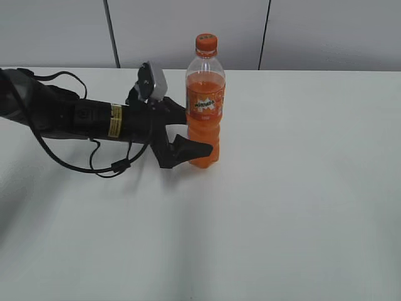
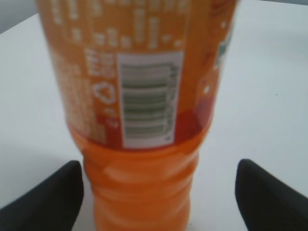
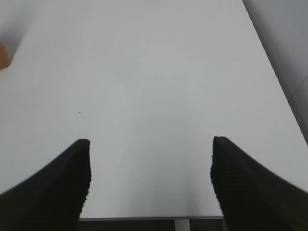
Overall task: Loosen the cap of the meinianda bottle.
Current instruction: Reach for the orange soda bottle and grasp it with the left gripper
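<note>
The orange drink (image 1: 204, 78) ends below a clear gap (image 1: 205, 63) under the cap, so it should stay in the bottle when I twist the cap off.
The meinianda bottle (image 1: 205, 106) stands upright on the white table, filled with orange drink. Its orange cap (image 1: 206, 44) sits on top of it. My left gripper (image 1: 194, 133) is open, with its fingers on either side of the bottle's lower body. In the left wrist view the bottle (image 2: 144, 96) fills the frame between the open fingers (image 2: 159, 168). One finger is right beside the bottle and the other stands well apart. The cap is out of that view. My right gripper (image 3: 150, 144) is open and empty above bare table, outside the exterior view.
The white table (image 1: 301, 188) stretches around the bottle, with grey wall panels (image 1: 188, 25) behind it. The left arm and its cables (image 1: 75, 119) lie across the left side. The right wrist view shows the table's near edge (image 3: 154, 217) and an orange sliver (image 3: 3, 55) at the left border.
</note>
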Tool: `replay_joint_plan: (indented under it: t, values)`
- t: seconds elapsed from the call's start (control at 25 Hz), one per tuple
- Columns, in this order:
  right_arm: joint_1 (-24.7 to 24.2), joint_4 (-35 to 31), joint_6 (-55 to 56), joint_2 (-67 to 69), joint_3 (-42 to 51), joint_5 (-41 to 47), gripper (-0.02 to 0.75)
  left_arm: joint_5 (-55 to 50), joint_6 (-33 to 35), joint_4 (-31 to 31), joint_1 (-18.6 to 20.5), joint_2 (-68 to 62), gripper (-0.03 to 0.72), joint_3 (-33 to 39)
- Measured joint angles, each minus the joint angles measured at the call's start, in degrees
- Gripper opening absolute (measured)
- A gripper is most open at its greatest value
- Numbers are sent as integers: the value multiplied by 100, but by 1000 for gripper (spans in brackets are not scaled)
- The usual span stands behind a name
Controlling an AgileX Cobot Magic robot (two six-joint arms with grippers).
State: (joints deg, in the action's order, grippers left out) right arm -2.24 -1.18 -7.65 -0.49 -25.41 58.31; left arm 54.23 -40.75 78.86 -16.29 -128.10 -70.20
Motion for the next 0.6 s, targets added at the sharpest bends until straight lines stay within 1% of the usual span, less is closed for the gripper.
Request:
replay_joint_plan:
  t: [0.2, 0.6]
  values:
    - [0, 0, 0, 0, 0, 0, 583, -82, 0, -111, -181, -70, 587, -226]
    - [0, 0, 0, 0, 0, 0, 583, -199, 0, -273, -258, -81, 582, -455]
